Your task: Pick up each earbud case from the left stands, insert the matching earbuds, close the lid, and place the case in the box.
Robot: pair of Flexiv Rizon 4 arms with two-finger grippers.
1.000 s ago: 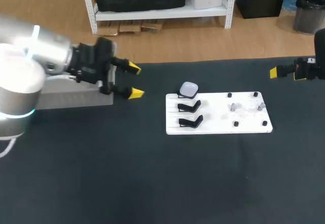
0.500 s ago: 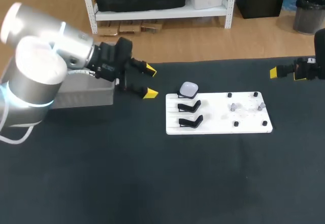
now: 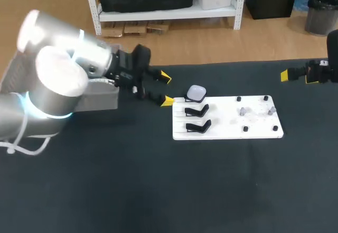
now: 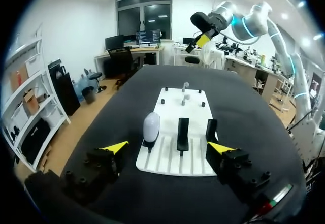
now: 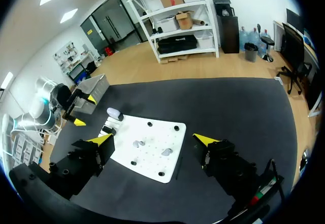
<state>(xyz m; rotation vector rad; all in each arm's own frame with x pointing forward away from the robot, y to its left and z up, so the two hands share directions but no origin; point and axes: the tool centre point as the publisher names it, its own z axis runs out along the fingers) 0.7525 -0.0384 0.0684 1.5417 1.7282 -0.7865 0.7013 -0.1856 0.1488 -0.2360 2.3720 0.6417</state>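
My gripper will find empty sockets under the lid when it opens the white earbud case (image 3: 196, 93), because grey earbuds (image 3: 243, 111) are sitting out on the board.
A white earbud case (image 3: 196, 92) sits on the rear stand at the left end of the white board (image 3: 227, 124). Two black stands (image 3: 197, 110) in front of it hold nothing. Small grey earbuds (image 3: 243, 111) lie on the board's right half. My left gripper (image 3: 166, 89) hovers open just left of the board. In the left wrist view, the gripper (image 4: 168, 148) has the case (image 4: 151, 126) ahead of it, near one finger. My right gripper (image 3: 296, 76) hangs open at the table's far right, seen as (image 5: 153, 139), high above the board (image 5: 152, 155).
A grey box (image 3: 99, 98) stands at the table's left, partly hidden behind my left arm. Black pegs (image 3: 245, 129) dot the board's right half. Dark tabletop spreads in front of the board.
My left arm has swung right from beside the grey box to the board's left edge, its gripper staying open. The right arm has not moved.
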